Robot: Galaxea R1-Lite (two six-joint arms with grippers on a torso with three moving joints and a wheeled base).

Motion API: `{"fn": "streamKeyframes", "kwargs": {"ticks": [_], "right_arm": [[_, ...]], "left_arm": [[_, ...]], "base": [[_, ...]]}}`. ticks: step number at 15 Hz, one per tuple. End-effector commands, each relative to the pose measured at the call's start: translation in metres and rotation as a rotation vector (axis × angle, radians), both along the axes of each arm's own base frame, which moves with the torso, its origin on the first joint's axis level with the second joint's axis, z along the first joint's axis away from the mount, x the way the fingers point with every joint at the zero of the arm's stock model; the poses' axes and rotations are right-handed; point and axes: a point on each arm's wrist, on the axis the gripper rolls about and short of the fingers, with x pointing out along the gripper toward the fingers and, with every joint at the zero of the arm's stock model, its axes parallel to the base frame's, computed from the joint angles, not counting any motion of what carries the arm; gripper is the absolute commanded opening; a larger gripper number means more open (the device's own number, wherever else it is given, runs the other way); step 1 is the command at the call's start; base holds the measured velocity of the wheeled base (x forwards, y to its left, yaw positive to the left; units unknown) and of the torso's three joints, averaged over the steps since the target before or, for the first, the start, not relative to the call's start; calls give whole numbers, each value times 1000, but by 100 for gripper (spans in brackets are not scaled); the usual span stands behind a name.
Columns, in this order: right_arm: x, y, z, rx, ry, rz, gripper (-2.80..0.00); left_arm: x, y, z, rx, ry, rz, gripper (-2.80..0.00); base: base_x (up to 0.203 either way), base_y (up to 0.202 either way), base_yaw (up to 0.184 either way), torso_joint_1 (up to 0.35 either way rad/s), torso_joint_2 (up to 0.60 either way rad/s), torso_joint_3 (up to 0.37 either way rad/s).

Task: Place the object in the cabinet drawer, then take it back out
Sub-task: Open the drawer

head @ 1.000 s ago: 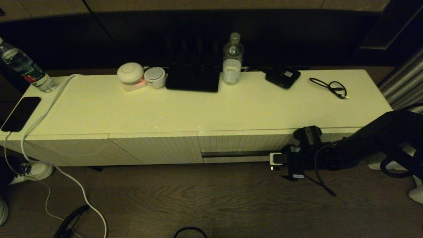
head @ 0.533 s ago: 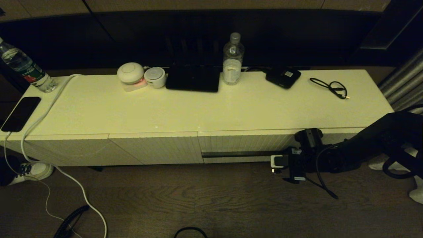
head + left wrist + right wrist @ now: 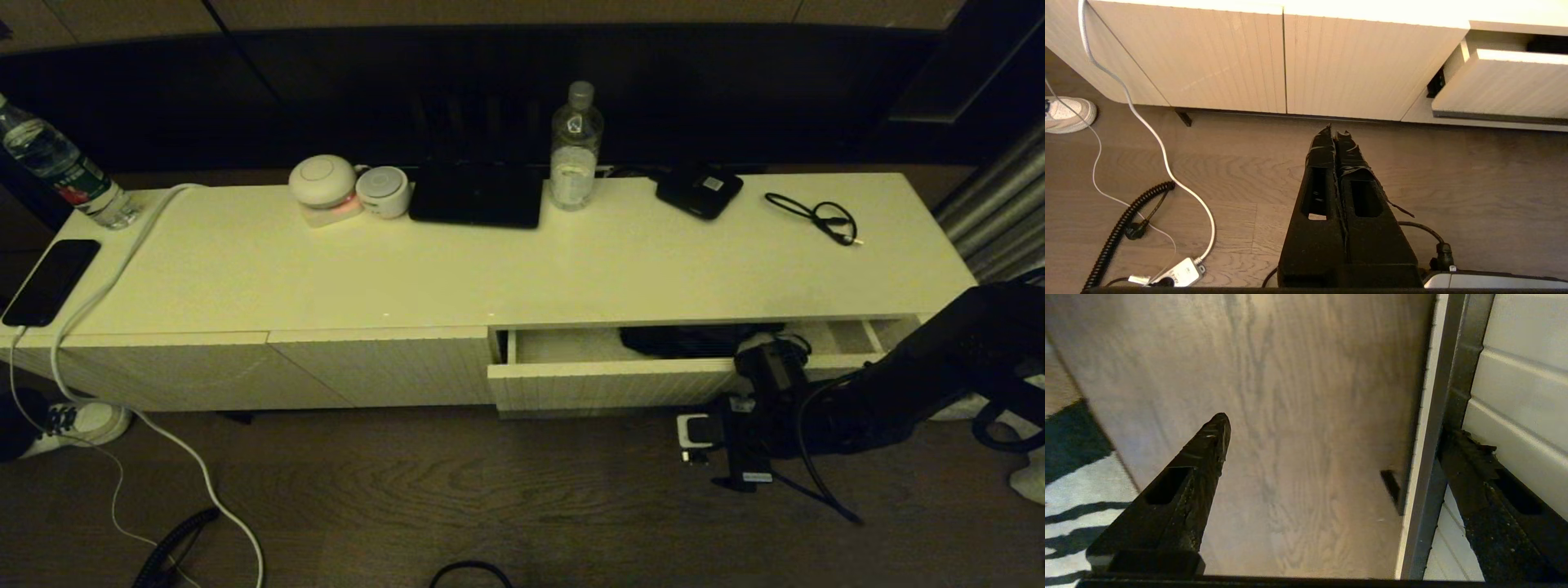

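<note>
The black fabric bundle (image 3: 693,340) will come out into view when I pull the drawer, because the drawer's straight side (image 3: 512,346) runs back under the cabinet top.
The cabinet drawer (image 3: 608,384) stands partly pulled out at the cabinet's right half; its ribbed front (image 3: 1502,81) also shows in the left wrist view. Inside it lies the object (image 3: 694,339), a black fabric bundle, partly hidden under the cabinet top. My right arm (image 3: 882,384) reaches in low from the right to the drawer front. My right gripper (image 3: 1339,433) is open: one finger (image 3: 1486,490) sits in the dark slot handle and the other finger (image 3: 1200,457) hangs over the floor. My left gripper (image 3: 1336,132) is shut and empty, low over the floor before the closed panels.
On the cabinet top stand a water bottle (image 3: 575,147), a small black box (image 3: 699,190), a looped black cable (image 3: 820,216), a flat black slab (image 3: 478,196), two white round devices (image 3: 324,181), a phone (image 3: 51,280) and a second bottle (image 3: 61,171). A white cable (image 3: 1147,130) and a coiled cord (image 3: 1122,228) lie on the floor.
The drawer was shut and is now pulled out toward me. My right gripper has come back with its front, and the black bundle inside has come into sight.
</note>
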Motion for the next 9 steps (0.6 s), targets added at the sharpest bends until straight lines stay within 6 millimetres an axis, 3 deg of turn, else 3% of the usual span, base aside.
{"fn": "streamKeyframes", "kwargs": {"ticks": [1, 9], "right_arm": [[-11, -2, 0, -6, 15, 7, 0], [-54, -4, 6, -15, 63, 24, 0]], "left_arm": [[0, 0, 0, -1, -2, 1, -280], [0, 0, 0, 1, -2, 1, -280]], "base": [[0, 0, 0, 0, 0, 0], [0, 0, 0, 0, 0, 0]]}}
